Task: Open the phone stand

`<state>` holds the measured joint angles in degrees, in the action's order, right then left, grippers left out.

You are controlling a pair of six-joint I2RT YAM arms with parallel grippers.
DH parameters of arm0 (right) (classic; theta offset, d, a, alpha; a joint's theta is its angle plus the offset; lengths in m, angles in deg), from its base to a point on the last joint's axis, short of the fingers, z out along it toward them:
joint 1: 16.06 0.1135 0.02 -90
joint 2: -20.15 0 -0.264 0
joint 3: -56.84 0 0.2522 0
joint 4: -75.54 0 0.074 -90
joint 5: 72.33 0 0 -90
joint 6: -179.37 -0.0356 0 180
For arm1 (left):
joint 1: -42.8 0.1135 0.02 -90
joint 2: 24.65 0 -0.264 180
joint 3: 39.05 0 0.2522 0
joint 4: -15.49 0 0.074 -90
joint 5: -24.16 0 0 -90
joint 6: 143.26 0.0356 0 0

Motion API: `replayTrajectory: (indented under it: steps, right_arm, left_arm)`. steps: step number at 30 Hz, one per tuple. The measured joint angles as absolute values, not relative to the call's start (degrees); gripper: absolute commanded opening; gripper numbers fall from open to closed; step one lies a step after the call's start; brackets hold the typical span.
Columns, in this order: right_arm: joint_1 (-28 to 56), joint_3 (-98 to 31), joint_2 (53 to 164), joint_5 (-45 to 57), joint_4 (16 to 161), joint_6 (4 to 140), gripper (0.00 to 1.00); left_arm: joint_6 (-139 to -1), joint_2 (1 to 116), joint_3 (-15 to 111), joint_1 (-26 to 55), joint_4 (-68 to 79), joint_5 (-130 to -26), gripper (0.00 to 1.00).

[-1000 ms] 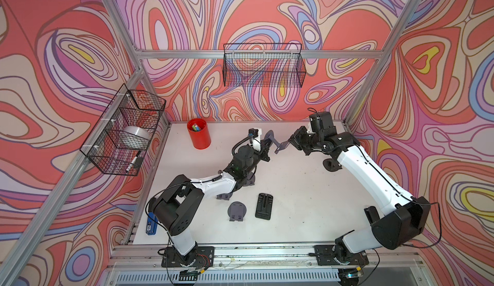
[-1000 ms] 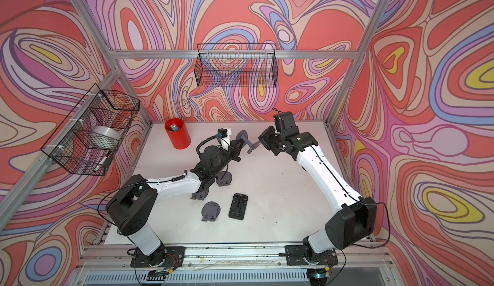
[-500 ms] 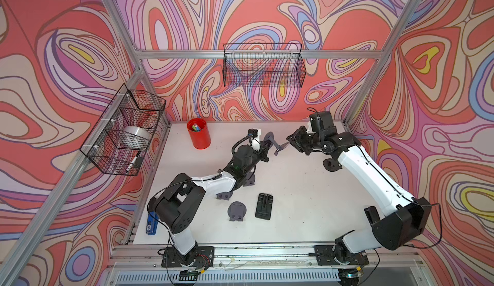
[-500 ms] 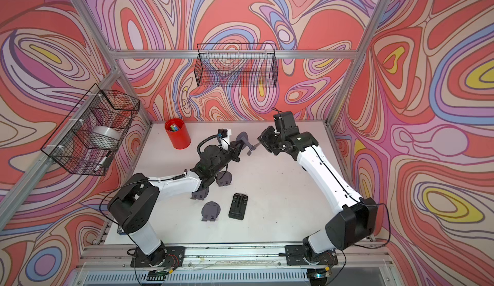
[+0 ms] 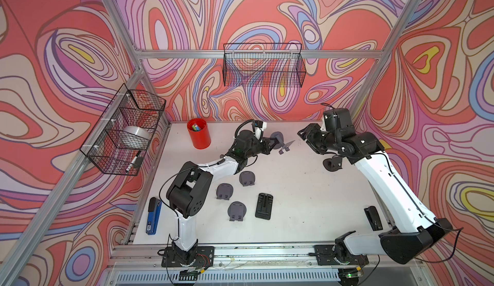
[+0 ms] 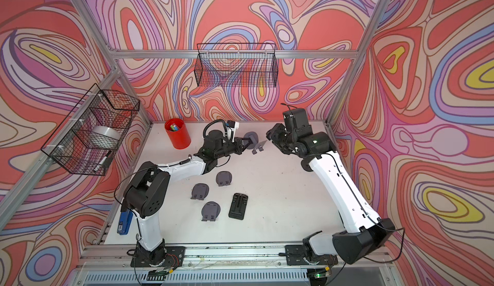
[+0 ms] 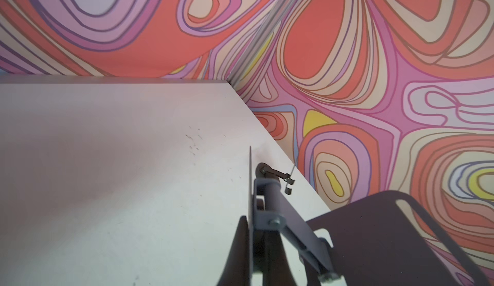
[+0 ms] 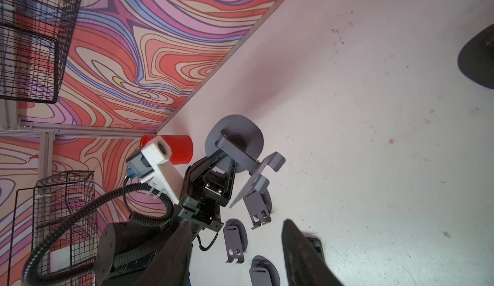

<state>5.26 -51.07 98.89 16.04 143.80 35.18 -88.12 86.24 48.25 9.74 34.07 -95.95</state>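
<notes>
I see that the phone stand's support plate (image 5: pixel 289 144) stands apart from its base, so I should keep lowering the base with my left gripper until it rests flat on the clear tabletop (image 5: pixel 288 166).
A grey phone stand (image 5: pixel 280 141) (image 6: pixel 253 141) hangs unfolded above the back of the table. Its round base (image 8: pixel 235 137), its arm (image 7: pixel 283 215) and its tilted support plate (image 8: pixel 254 183) stand apart from each other. My left gripper (image 5: pixel 270 145) (image 7: pixel 258 247) is shut on the thin edge of the base. My right gripper (image 5: pixel 304 138) (image 6: pixel 272 137) hovers a short way to the right of the stand. In the right wrist view this gripper (image 8: pixel 236 247) is open, with nothing between its fingers (image 8: pixel 299 252).
Three folded grey stands (image 5: pixel 247 178) (image 5: pixel 224 191) (image 5: pixel 236 210) and a black holder (image 5: pixel 264 206) lie mid-table. Another opened stand (image 5: pixel 332 163) sits under my right arm. A red cup (image 5: pixel 198 133), a blue stapler (image 5: pixel 153 219), a black stapler (image 5: pixel 373 217) and wall baskets (image 5: pixel 263 67) surround the workspace.
My right gripper has opened, let go of the stand's plate and drawn back to the right. The left gripper keeps its hold and has moved a little to the right with the stand.
</notes>
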Motion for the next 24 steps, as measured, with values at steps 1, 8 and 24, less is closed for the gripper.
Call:
replayTrajectory:
  steps: [1,8,24]
  right_arm:
    - [5.1,-51.6,98.9,16.5,144.2,35.9,0.57]
    - [3.7,-52.2,98.9,18.7,146.3,40.3,0.57]
    - [-1.5,-50.9,95.1,19.0,147.2,46.7,0.59]
  left_arm:
    - [-89.1,86.8,49.6,9.7,32.8,-97.1,0.00]
    - [-94.9,92.2,55.2,8.3,23.8,-100.4,0.00]
    - [-104.3,111.1,69.2,3.4,21.4,-101.7,0.00]
